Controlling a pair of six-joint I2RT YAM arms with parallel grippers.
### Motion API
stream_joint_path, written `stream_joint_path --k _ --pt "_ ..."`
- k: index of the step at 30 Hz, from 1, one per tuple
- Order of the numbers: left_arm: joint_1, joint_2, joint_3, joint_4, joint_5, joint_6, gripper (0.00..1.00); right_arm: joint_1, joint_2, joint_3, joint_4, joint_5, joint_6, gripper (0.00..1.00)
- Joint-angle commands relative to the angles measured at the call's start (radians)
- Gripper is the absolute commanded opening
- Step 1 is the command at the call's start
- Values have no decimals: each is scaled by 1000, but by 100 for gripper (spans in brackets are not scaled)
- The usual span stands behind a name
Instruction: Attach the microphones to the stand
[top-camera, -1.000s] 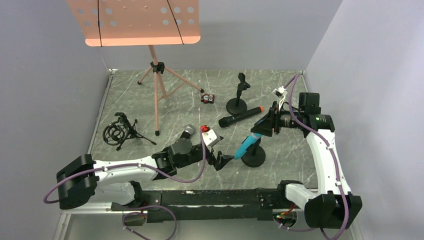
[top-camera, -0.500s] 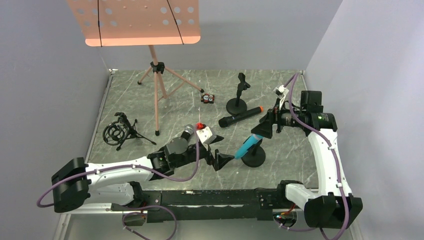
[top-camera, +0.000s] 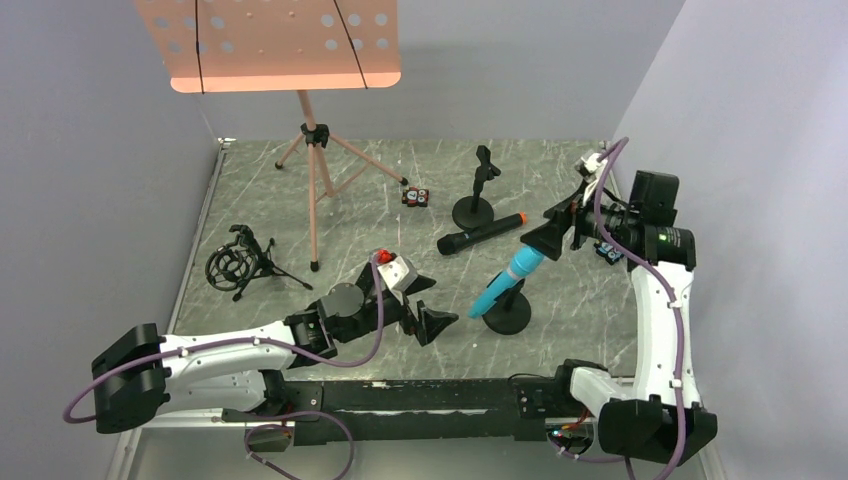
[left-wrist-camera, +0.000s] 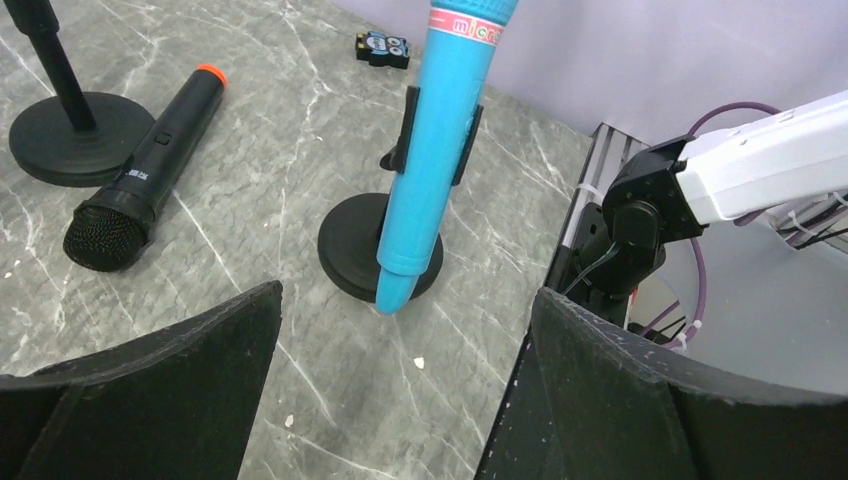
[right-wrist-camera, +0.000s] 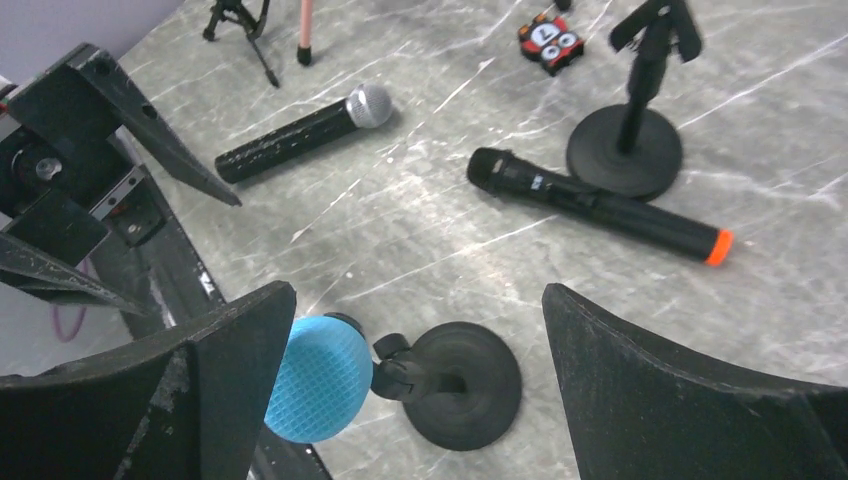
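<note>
The blue microphone's stand (top-camera: 508, 315) is crowding the working space by the orange-ended microphone, so the robot's left gripper should first carry the stand over next to the red-and-black box (top-camera: 415, 197).
The blue microphone (top-camera: 507, 283) (left-wrist-camera: 445, 150) sits tilted in the clip of a round-based black stand (top-camera: 508, 318) (right-wrist-camera: 470, 385), its mesh head (right-wrist-camera: 320, 378) pointing up-right. My right gripper (top-camera: 555, 228) (right-wrist-camera: 418, 290) hangs open just beyond that head, holding nothing. Low and left of the mic's tail, my left gripper (top-camera: 428, 305) (left-wrist-camera: 405, 295) is open and empty. The black microphone with the orange end (top-camera: 480, 233) (right-wrist-camera: 600, 205) lies flat beside a second, bare stand (top-camera: 478, 195) (right-wrist-camera: 630, 140). The silver-headed black microphone (right-wrist-camera: 305, 130) lies flat; my left arm hides it from above.
An orange music stand (top-camera: 270, 45) on a tripod rises at the back left. A black shock mount on small legs (top-camera: 238, 265) stands at the left. A small red-and-black box (top-camera: 416, 197) lies near the bare stand. Grey walls close three sides.
My right gripper opened, let go of the blue microphone and drew back up and to the right. The mic stays in the clip. My left arm pulled back slightly leftward.
</note>
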Motion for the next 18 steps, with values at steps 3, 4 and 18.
stream_joint_path --k 3,4,18 --pt "1 17 57 -38 54 33 99 -89 -28 20 176 -139 19 100" --pt "1 25 70 -58 63 47 99 -99 -30 10 210 -173 48 100" --pt "-19 263 346 -211 184 248 99 -218 -99 -269 878 -377 579 100"
